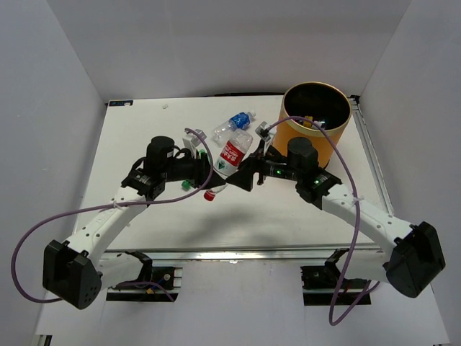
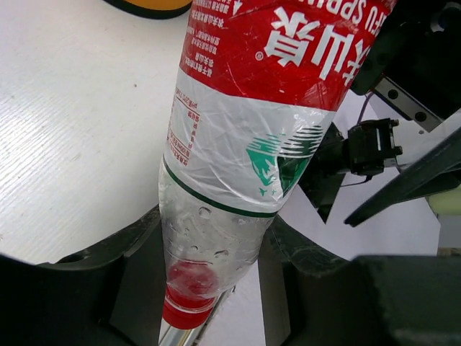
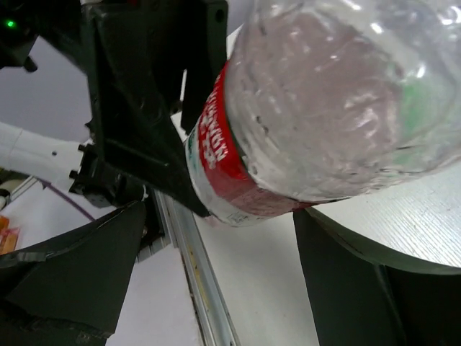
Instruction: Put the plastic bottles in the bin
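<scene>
My right gripper should grab the bottle's base (image 1: 243, 137) and bring the bottle to the orange bin, because my left gripper is holding the red-labelled bottle's neck end (image 1: 217, 187) far from that bin.
A clear bottle with a red label (image 1: 232, 155) and a red cap hangs tilted above the table's middle. My left gripper (image 1: 204, 180) is shut on its neck end; in the left wrist view the fingers (image 2: 137, 281) press both sides of the bottle (image 2: 245, 115) just above the cap. My right gripper (image 1: 235, 180) is open, and the bottle's base (image 3: 338, 101) sits just above and between its spread fingers (image 3: 360, 288). A blue-labelled clear bottle (image 1: 209, 133) lies behind. The orange bin (image 1: 317, 140) stands at the back right with bottles inside.
A small green object (image 1: 186, 185) lies under the left gripper. The bin's orange base (image 2: 148, 6) shows at the top of the left wrist view. The table's metal front rail (image 3: 194, 267) runs below the right gripper. White walls enclose the table.
</scene>
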